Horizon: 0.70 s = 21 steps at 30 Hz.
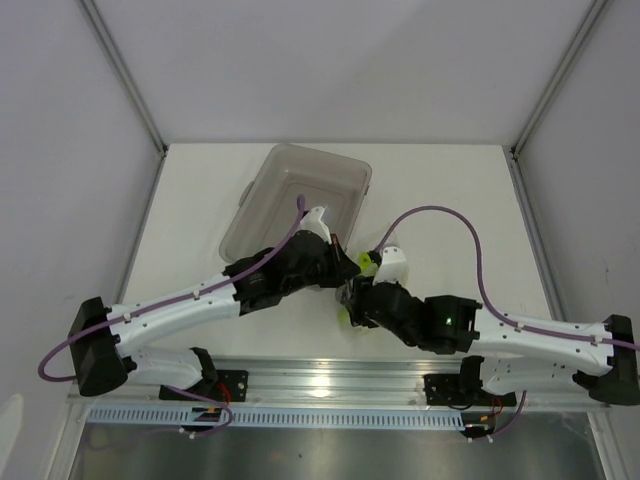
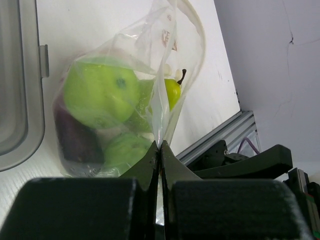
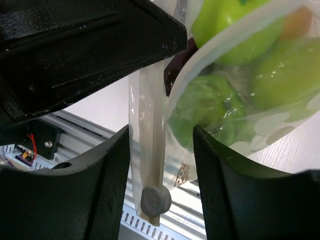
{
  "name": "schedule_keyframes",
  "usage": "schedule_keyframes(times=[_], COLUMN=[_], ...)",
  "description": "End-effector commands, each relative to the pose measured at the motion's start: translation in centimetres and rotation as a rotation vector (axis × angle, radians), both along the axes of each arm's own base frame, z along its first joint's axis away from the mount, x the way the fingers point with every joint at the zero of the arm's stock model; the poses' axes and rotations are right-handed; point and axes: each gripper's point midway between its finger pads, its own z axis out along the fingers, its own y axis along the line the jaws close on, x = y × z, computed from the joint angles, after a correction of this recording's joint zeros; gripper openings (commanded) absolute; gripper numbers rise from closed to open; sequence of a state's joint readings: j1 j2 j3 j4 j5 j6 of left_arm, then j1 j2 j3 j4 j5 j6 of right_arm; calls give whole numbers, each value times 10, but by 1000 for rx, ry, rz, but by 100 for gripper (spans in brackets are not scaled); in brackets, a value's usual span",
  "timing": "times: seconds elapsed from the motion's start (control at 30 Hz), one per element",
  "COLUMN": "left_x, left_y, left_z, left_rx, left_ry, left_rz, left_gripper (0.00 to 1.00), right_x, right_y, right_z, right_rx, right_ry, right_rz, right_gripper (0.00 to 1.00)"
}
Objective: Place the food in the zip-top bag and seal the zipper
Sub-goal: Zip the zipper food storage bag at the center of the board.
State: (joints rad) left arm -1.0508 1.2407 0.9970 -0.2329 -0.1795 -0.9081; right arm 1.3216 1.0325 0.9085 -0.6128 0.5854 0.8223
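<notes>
I need to use my right gripper to hold the end of the bag's opening beside the grey slider (image 3: pixel 155 201), where my left gripper is pinching it now, while my left gripper takes the far end (image 2: pixel 175 5).
The clear zip-top bag (image 2: pixel 150 55) hangs between my two grippers, a little above the table. It holds round green fruits (image 2: pixel 100 92), a dark purple eggplant piece (image 2: pixel 75 140) and a bit of orange (image 3: pixel 298 22). My left gripper (image 2: pixel 160 146) is shut on the bag's mouth edge; in the top view it (image 1: pixel 338 258) is just right of the tray. My right gripper (image 3: pixel 161 132) is open, its fingers (image 3: pixel 112 170) on either side of the zipper strip (image 3: pixel 149 125) without touching it. A grey slider (image 3: pixel 155 200) sits at the strip's lower end. In the top view the right gripper (image 1: pixel 356 294) is below the left one.
The grey translucent tray (image 1: pixel 262 205) stands at the back centre-left of the white table, just behind the left gripper; its rim also shows in the left wrist view (image 2: pixel 31 90). A metal rail (image 1: pixel 320 375) runs along the near edge.
</notes>
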Motion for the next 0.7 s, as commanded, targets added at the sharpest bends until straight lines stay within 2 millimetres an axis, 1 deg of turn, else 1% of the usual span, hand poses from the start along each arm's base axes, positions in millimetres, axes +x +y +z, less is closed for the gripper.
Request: schedule_keyframes(times=[0.0, 0.03, 0.07, 0.1, 0.17, 0.2, 0.23, 0.27, 0.37, 0.4, 0.43, 0.5, 0.53, 0.6, 0.63, 0.67], left_x=[-4, -5, -4, -6, -8, -8, -9, -10, -14, -16, -18, -20, -25, -27, -28, -28], left_y=[-12, -13, -13, -15, -17, -17, -17, -19, -19, -19, -20, -22, -23, -22, -22, -21], left_z=[10, 9, 8, 8, 8, 8, 7, 9, 9, 8, 7, 7, 5, 2, -2, -5], left_rx=[-39, -39, -39, -42, -49, -47, -42, -52, -60, -60, -56, -54, -48, -36, -29, -23], left_ry=[-3, 1, 2, 7, 5, 5, 0, -8, -29, -34, -39, -51, -54, -58, -57, -55], left_rz=[-48, -51, -51, -61, -76, -80, -89, -101, -140, -152, -172, -199, -234, -251, -256, -260], left_gripper=[1, 1, 1, 1, 1, 1, 1, 1, 1, 1, 3, 5, 7, 11, 16, 18], right_x=[7, 7, 5, 4, 4, 5, 5, 6, 9, 13, 14, 18, 19, 21, 21, 22], right_y=[0, 2, 2, -1, -3, -8, -10, -13, -19, -25, -28, -39, -45, -54, -58, -58], right_z=[1, 1, 0, -5, -8, -9, -8, -6, 9, 11, 22, 28, 34, 37, 39, 41], right_rx=[40, 60, 70, 68, 75, 61, 60, 56, 68, 65, 94, 91, 113, 108, 125, 137], right_ry=[-21, -13, -22, -23, -20, -27, -28, -39, -77, -79, -84, -93, -97, -108, -103, -108], right_rz=[-90, -105, -110, -113, -126, -139, -141, -144, -126, -139, -139, -154, -157, -151, -144, -131], right_gripper=[54, 49, 48, 44, 34, 27, 8, 1, 0, 0, 0, 0, 0, 0, 0, 0])
